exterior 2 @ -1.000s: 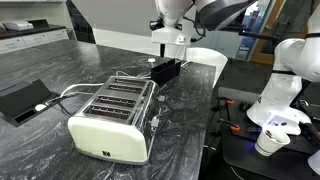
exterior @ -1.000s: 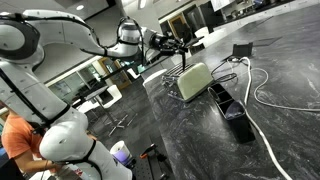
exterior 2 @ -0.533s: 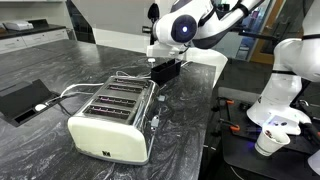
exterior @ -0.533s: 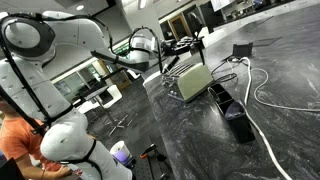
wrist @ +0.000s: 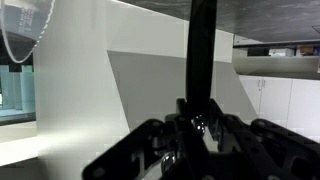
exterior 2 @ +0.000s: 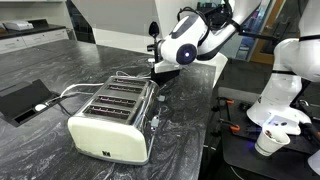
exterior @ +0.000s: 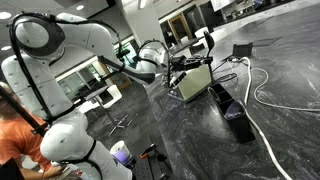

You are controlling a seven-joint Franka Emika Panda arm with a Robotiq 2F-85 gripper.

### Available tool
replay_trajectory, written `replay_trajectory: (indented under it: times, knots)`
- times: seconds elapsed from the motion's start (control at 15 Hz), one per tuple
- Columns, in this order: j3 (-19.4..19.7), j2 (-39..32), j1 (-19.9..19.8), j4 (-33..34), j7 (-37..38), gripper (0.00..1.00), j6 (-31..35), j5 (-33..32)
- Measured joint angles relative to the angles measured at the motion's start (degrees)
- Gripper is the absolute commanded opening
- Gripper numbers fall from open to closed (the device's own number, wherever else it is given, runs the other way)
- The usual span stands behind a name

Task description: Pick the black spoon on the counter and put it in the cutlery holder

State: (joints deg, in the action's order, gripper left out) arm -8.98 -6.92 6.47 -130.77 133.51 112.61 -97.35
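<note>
The black spoon (exterior 2: 154, 30) is upright, handle down, above the cutlery holder (exterior 2: 165, 75), so the robot's gripper should keep moving down until the spoon's handle rests inside, and then let go.
In the wrist view my gripper (wrist: 200, 122) is shut on the black spoon (wrist: 203, 45), whose thin handle stands straight up out of the jaws. In both exterior views the gripper (exterior: 198, 58) (exterior 2: 160, 66) hangs just over the far end of the cutlery holder (exterior: 230, 109) (exterior 2: 112, 120). The holder is a black open box with compartments and stands on the dark veined counter (exterior: 285, 135) (exterior 2: 40, 145). The spoon stands upright in the gripper in the exterior views, its bowl at the top.
A cream toaster stands beside the holder. A white cable (exterior: 262, 98) loops over the counter to a small black box (exterior: 243, 48). A black flat device (exterior 2: 20, 98) lies near the counter edge. A person (exterior: 15, 140) stands by the robot base.
The arm has swung in and lowered toward the holder's far end, with the wrist turning. The gripper stays shut on the spoon.
</note>
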Motion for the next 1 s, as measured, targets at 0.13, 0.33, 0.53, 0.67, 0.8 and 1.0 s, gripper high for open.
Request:
replay_trajectory:
  times: [0.13,0.33,0.53,0.67,0.8,1.0]
  knots:
    - [0.12,0.09,-0.04,-1.09,0.14,0.06,0.00,0.06]
    - [0.37,0.12,-0.10,-2.15,2.49,0.06,0.00,0.16]
    - [0.43,0.06,-0.09,-2.54,5.31,0.06,0.00,0.28]
    - [0.43,-0.06,0.00,-2.64,6.80,0.06,0.00,0.28]
    - [0.42,-0.29,0.09,-2.71,7.97,0.06,0.00,0.27]
    - [0.40,-1.05,0.22,-2.73,8.87,0.06,-0.11,0.13]
